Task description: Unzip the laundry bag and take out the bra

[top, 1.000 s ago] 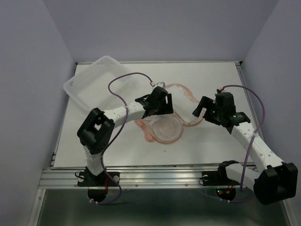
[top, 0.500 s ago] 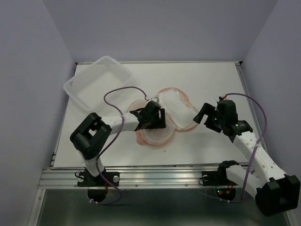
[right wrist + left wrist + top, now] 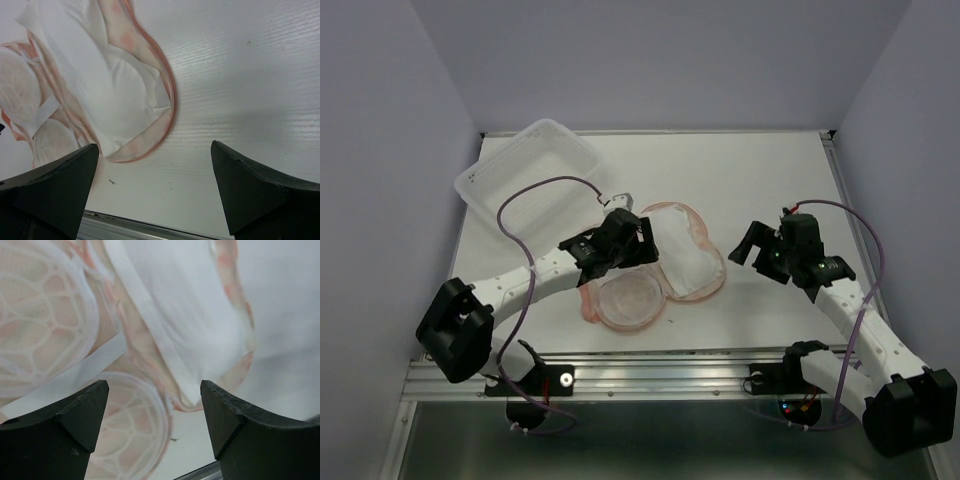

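I expect the white strap [image 3: 75,372] to stay with the laundry bag when I lift the white bra, because pink edging [image 3: 141,346] separates the strap from the bra.
The laundry bag [image 3: 630,300] lies unzipped and spread open at the table's middle, its pale mesh lining [image 3: 35,315] facing up inside the pink zip edging [image 3: 167,95]. The white bra [image 3: 685,255] rests on the bag's right half, with a white strap [image 3: 75,377] crossing the mesh cups. My left gripper [image 3: 640,245] hovers open over the bag's left part, and nothing sits between its fingers [image 3: 75,425]. My right gripper [image 3: 745,245] is open and empty just right of the bag, above bare table. From the right wrist view, the bra [image 3: 100,85] is ahead and to the left.
A white perforated plastic basket [image 3: 525,175] stands tilted at the back left corner. The metal rail of the table's near edge [image 3: 650,375] runs below the bag. Grey walls close in both sides.
The bag was already open, with the bra showing on its right half. My left gripper drew back to the left and the bag slid a little nearer. The right gripper barely moved.
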Controlling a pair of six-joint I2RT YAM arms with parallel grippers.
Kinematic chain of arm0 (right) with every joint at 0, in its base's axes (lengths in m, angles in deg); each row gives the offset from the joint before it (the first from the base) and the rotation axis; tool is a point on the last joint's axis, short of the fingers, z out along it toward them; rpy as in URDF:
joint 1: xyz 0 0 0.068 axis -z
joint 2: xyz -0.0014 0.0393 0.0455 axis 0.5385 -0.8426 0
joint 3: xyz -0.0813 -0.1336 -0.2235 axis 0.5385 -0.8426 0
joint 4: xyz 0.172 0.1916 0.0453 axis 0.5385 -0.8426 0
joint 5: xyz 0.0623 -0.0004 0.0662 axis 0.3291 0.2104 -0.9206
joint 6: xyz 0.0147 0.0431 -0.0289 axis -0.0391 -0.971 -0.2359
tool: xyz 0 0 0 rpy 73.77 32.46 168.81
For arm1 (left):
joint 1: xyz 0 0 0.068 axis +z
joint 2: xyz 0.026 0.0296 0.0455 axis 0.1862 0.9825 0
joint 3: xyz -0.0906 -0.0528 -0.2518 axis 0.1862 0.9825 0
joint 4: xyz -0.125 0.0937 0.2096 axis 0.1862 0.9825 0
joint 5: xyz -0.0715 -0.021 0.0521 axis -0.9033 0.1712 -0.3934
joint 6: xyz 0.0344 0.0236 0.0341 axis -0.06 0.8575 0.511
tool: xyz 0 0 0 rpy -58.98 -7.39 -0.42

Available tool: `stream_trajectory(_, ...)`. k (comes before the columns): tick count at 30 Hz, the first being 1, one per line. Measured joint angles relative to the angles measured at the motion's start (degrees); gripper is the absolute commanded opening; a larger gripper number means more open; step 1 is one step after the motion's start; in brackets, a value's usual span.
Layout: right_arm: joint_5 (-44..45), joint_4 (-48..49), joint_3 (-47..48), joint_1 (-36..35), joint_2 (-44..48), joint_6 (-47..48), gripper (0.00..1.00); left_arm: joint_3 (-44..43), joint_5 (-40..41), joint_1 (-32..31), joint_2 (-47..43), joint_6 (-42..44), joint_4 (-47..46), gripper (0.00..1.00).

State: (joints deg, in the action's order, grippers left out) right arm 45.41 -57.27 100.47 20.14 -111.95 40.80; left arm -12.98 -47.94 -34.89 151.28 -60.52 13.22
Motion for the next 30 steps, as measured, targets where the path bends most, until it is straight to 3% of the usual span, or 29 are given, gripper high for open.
stream_trajectory(8, -2.1, 0.5, -1.4, 0.0, 1.1, -0.6, 1.0, -9.7, -2.4, 0.0, 10.6, -6.6, -7.1, 0.85)
stream_trajectory(15, -4.2, 0.9, -2.6, 0.0, 4.3, -1.3, 1.0, -17.6, 0.9, 0.6, 21.5, -6.6, -5.4, 0.86)
stream_trajectory(30, -7.3, 0.9, -4.5, 0.0, 6.6, -1.5, 1.0, -25.1, 9.6, 6.9, 28.5, 3.9, -5.6, 0.8)
